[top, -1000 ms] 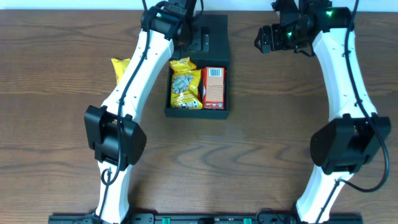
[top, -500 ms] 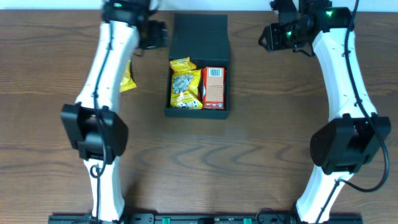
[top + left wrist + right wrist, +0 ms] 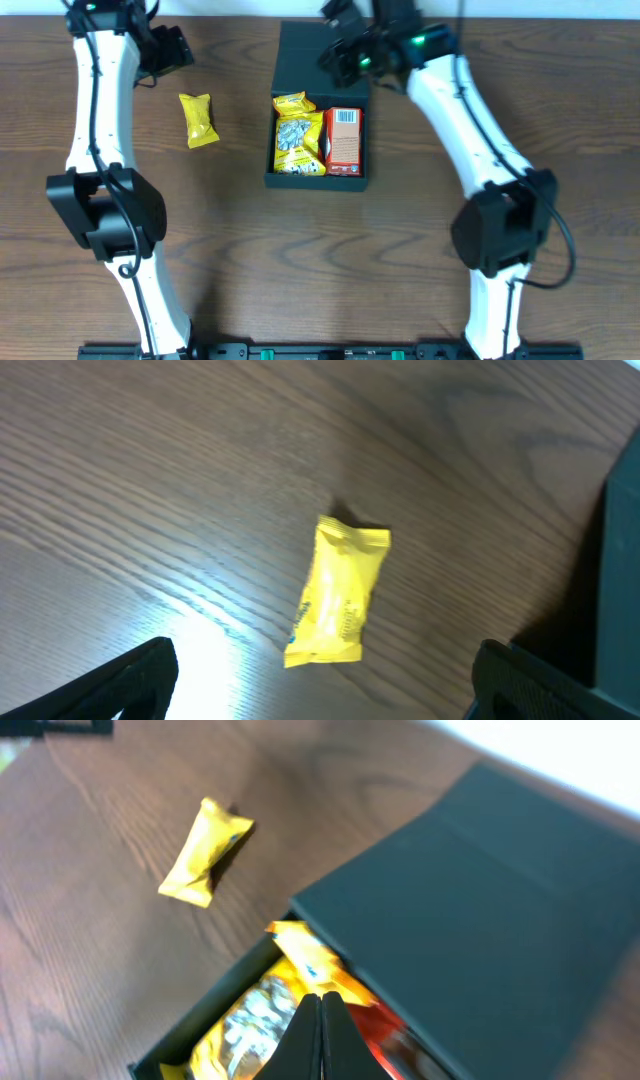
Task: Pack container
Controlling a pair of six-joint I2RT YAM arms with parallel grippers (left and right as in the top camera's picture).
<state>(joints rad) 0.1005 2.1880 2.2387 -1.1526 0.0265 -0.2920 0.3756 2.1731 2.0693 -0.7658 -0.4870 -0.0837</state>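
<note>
Next, I back my right gripper away because it crowds the open container [image 3: 318, 140], and leave room for my left gripper to pack the loose yellow packet [image 3: 199, 121].
The container [image 3: 316, 181] is a black box at the table's middle back, its flap lid [image 3: 322, 55] lying open behind it. Inside are yellow snack packets [image 3: 297, 140] and a red-orange carton [image 3: 343, 140]. My right gripper [image 3: 338, 58] hovers over the lid's near edge, shut on nothing; in the right wrist view its closed tips [image 3: 320, 1000] point at the packets [image 3: 250, 1020] in the box. A loose yellow packet [image 3: 199, 120] lies on the table left of the box. My left gripper [image 3: 170, 50] is open, behind and left of that packet [image 3: 338, 595], well above it.
The table's back edge [image 3: 220, 18] runs just behind the lid and both grippers. Both white arms reach forward from their bases at the front edge, the left arm [image 3: 95, 120] along the left side, the right arm [image 3: 470, 120] slanting across to the box.
My right arm swung left from just right of the box lid to above it and shut its jaws. My left arm drew away from the box to the far left, uncovering the loose packet.
</note>
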